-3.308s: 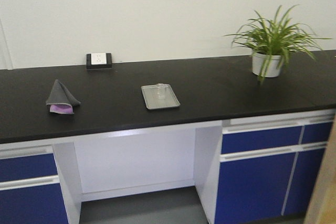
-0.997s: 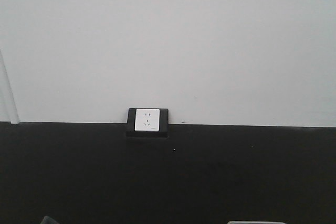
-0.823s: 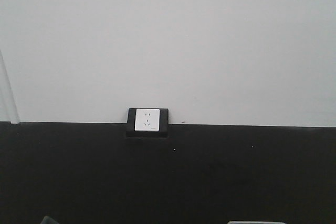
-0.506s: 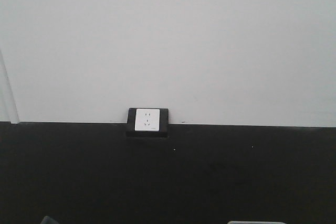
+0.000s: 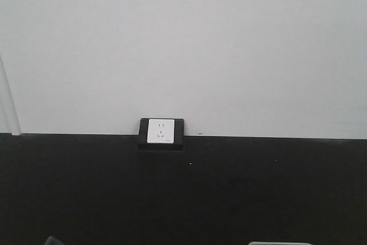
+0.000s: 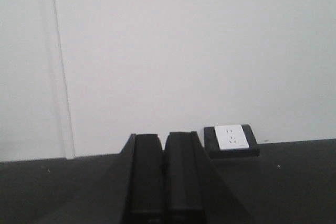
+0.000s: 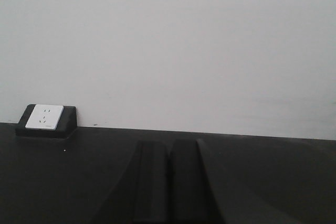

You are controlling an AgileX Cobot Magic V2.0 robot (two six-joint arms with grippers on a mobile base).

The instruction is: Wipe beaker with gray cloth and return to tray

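Note:
The grey top (image 5: 52,238) rises in a peak, so I expect the gray cloth (image 5: 53,241) to bulge out in a rounded flap and sag below when I lift it.
The front view shows only slivers at its bottom edge: a grey peak that looks like the top of the gray cloth (image 5: 51,241) at the left, and a pale strip of the tray (image 5: 278,243) rim at the right. The beaker is out of view. My left gripper (image 6: 165,137) is shut with nothing between its black fingers, and it hovers over the black counter, pointing at the wall. My right gripper (image 7: 169,143) is likewise shut and empty above the counter. Neither gripper appears in the front view.
A black countertop (image 5: 229,199) runs up to a plain white wall. A white power outlet (image 5: 161,132) in a black housing stands at the wall; it is right of the left fingers (image 6: 231,137) and far left in the right wrist view (image 7: 45,117).
Since 3.3 s ago the front view has closed in on the wall, so the plant and cabinets left the picture and cloth and tray dropped to its bottom edge. Over the last second nothing moves.

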